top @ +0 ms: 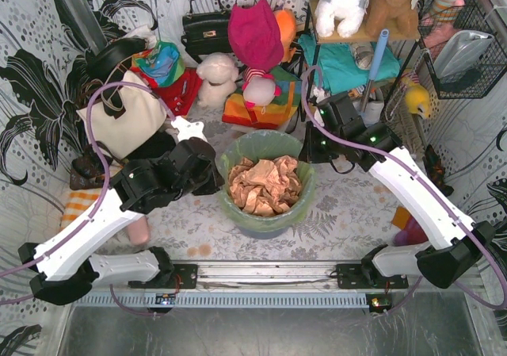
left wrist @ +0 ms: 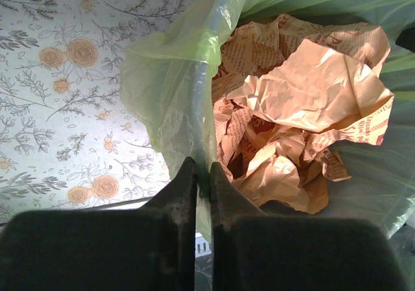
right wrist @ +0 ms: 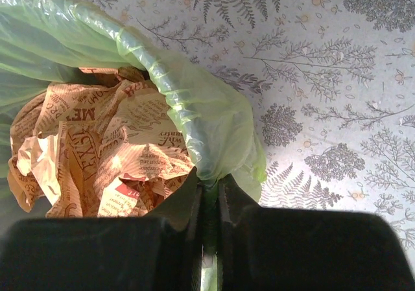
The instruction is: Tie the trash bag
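Next, I open my left gripper, which pinches the trash bag's fold at the bin's rim (left wrist: pixel 205 132), and take the trash bag's loose edge (left wrist: pixel 159 142), hanging outside the bin, lower.
The trash bag (top: pixel 265 144) is thin light-green plastic lining a round bin (top: pixel 265 227) at mid-table, its mouth folded out over the rim. Crumpled brown paper (top: pixel 263 183) fills it. My left gripper (top: pixel 215 183) sits at the bin's left rim; in the left wrist view the left gripper (left wrist: pixel 203 174) is shut on a fold of the trash bag (left wrist: pixel 168 77). My right gripper (top: pixel 309 156) is at the right rim. The right wrist view shows the right gripper (right wrist: pixel 209 188) shut on the bunched edge of the trash bag (right wrist: pixel 214 116), beside the paper (right wrist: pixel 97 148).
A cream tote bag (top: pixel 131 118) stands at the back left. A black handbag (top: pixel 204 27), plush toys (top: pixel 215 78) and colourful cloths (top: pixel 255 35) crowd the back. A wire basket (top: pixel 463 51) hangs at the right. The metal rail (top: pixel 261 273) runs along the near edge.
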Controlling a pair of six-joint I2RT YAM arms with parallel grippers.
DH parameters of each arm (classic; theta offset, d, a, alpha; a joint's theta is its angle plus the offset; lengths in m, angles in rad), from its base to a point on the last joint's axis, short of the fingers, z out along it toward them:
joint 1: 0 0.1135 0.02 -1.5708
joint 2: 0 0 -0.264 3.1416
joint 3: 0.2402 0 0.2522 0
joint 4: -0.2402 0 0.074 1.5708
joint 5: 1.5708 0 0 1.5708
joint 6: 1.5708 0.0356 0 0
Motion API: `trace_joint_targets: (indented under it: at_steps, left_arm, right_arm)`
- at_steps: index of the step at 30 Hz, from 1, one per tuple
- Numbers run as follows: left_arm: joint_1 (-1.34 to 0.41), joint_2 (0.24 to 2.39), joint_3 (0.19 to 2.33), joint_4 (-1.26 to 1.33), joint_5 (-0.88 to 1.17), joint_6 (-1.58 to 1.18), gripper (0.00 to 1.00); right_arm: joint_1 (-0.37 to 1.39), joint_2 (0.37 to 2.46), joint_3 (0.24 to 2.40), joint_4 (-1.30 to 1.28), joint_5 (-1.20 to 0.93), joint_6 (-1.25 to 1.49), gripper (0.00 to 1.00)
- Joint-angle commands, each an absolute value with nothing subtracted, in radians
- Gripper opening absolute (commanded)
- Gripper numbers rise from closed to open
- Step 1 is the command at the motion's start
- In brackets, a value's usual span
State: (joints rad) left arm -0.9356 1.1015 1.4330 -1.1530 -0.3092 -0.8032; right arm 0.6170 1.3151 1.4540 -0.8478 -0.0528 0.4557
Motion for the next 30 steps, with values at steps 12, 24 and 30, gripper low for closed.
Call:
trace_joint_targets:
  at_steps: [12,24,30]
  left_arm:
    - [-0.982,1.028,1.453,-1.061,-0.281,-0.801,0.56]
    - [-0.982,1.022,1.475,-1.134,-0.402,-0.798,0.56]
    - [-0.980,1.035,1.404,-1.085,-0.397,-0.795,0.48]
  right_arm:
    - [0.624,1.292,1.528,-0.702,0.024,0.510,0.52]
    - [0.623,1.176,1.547,-0.833,0.335,0.481,0.59]
    - [0.579,1.117,1.444,-0.882,0.431,0.501,0.62]
